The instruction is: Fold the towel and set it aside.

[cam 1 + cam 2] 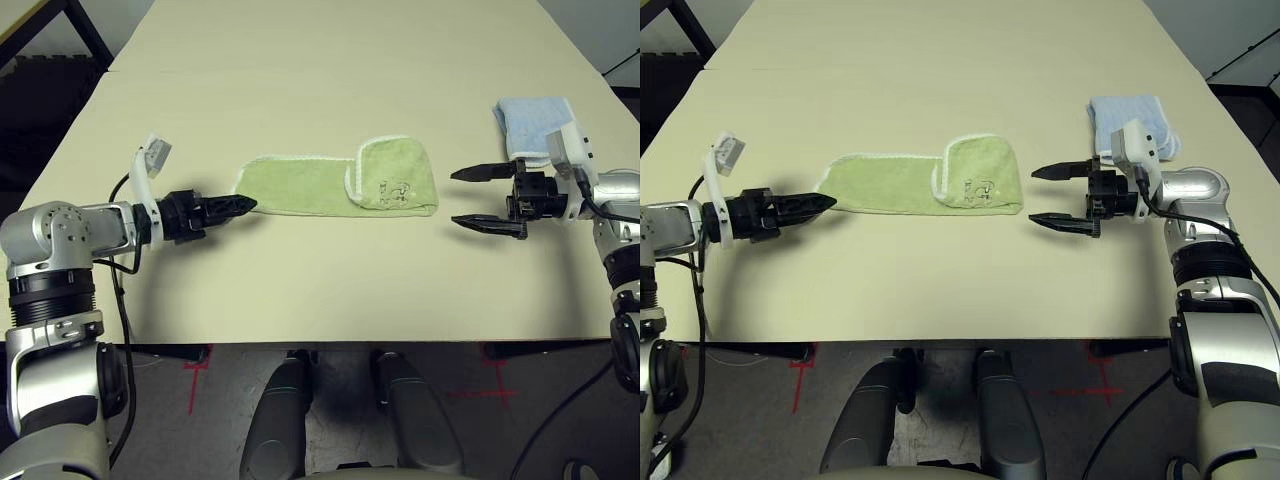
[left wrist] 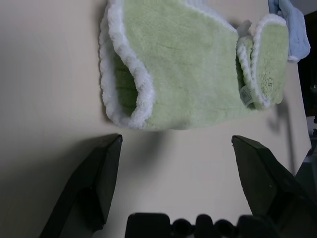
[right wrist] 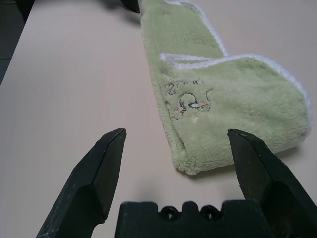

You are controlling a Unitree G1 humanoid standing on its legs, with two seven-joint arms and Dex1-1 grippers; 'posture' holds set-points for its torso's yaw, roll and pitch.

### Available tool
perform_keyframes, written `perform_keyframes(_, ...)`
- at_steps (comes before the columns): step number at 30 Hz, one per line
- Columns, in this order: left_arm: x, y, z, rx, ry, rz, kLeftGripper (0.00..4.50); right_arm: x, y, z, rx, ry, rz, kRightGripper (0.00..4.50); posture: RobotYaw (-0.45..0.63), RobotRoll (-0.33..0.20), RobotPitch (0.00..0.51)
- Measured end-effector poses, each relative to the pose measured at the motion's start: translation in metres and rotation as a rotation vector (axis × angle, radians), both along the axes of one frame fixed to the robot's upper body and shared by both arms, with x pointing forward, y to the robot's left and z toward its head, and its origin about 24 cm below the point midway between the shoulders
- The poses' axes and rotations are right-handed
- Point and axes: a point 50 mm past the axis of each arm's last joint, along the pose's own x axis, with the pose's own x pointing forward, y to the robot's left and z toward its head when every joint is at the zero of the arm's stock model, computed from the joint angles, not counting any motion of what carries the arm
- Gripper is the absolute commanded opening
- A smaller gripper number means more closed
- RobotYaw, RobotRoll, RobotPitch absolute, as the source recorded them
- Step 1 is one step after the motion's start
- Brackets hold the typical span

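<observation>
My gripper is about to fold the towel over, and both layers of the light green towel (image 1: 298, 187) will follow together, because the towel's white-stitched edge doubles back (image 2: 132, 118) at the near corner.
The light green towel (image 1: 335, 185) with white stitched edging lies flat in the middle of the table as a long strip, its right end folded back over itself with a small embroidered mark on top (image 3: 190, 99). My left gripper (image 1: 240, 206) is open just off the towel's left end (image 2: 124, 94), nothing between its fingers. My right gripper (image 1: 468, 198) is open a short way off the folded right end, also empty. Neither gripper touches the cloth.
A smaller light blue folded cloth (image 1: 530, 122) lies on the table behind my right wrist. The cream table (image 1: 330, 290) has bare surface in front of and behind the towel; its front edge runs below both arms.
</observation>
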Motion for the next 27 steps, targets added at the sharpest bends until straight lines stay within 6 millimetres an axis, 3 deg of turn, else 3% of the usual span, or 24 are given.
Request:
perform_keyframes(11,0.01,0.002,0.002,-0.018,-0.007,0.086,4.5,0.0,0.0,-0.001,0.001,0.001,-0.008,4.46,-0.06,0.0,0.198)
perform_keyframes(14,0.011,0.002,0.002,-0.013,-0.008,0.099,3.93,0.0,0.0,-0.001,0.001,-0.001,-0.012,4.5,-0.06,0.0,0.198)
perform_keyframes(24,0.014,0.004,-0.004,-0.024,0.006,0.149,0.05,0.0,0.0,-0.002,-0.004,0.0,-0.016,4.5,-0.06,0.0,0.194)
perform_keyframes(27,0.014,0.004,-0.004,-0.03,0.008,0.16,0.05,0.0,0.0,-0.002,-0.008,0.0,-0.017,4.5,-0.06,0.0,0.192)
